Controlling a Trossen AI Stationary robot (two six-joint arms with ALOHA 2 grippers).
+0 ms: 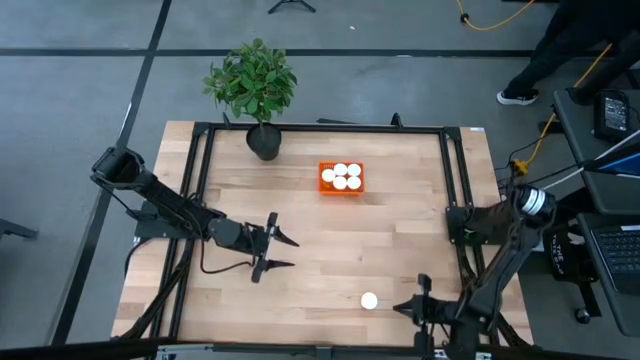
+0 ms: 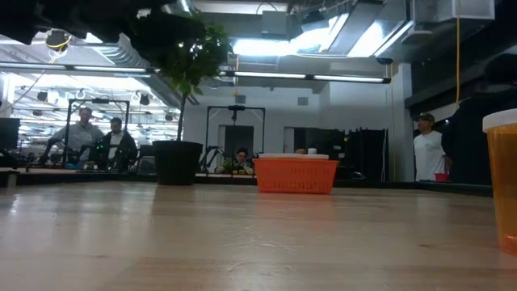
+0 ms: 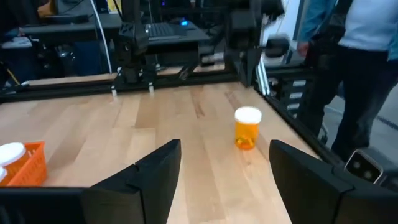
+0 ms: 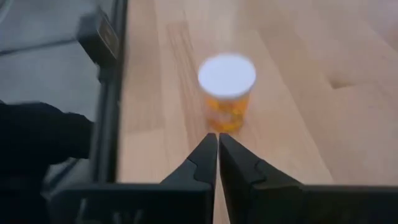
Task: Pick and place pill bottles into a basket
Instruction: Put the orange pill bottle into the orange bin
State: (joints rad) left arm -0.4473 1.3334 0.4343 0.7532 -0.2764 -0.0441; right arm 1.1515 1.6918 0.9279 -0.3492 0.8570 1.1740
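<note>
The lone pill bottle (image 1: 369, 300) stands upright, lined up with my right gripper's fingers. I should hold off moving up to it until the fingers open wider than its body (image 4: 226, 112).
The orange basket (image 1: 341, 180) stands toward the table's far side with several white-capped pill bottles (image 1: 340, 176) inside; it also shows in the low view (image 2: 296, 174). One pill bottle (image 1: 369, 300) stands upright alone near the table's near edge; it also shows in the right wrist view (image 4: 226, 90), the left wrist view (image 3: 247, 128) and the low view (image 2: 502, 178). My left gripper (image 1: 284, 252) is open and empty, left of the table's middle. My right gripper (image 1: 402, 309) is shut and empty, just right of the lone bottle, pointing at it.
A potted plant (image 1: 254, 95) in a dark pot stands at the table's far edge, left of the basket. A black frame (image 1: 455, 190) runs round the table. A person (image 3: 354, 74) stands beyond the table's right side. Bare wood lies between the arms.
</note>
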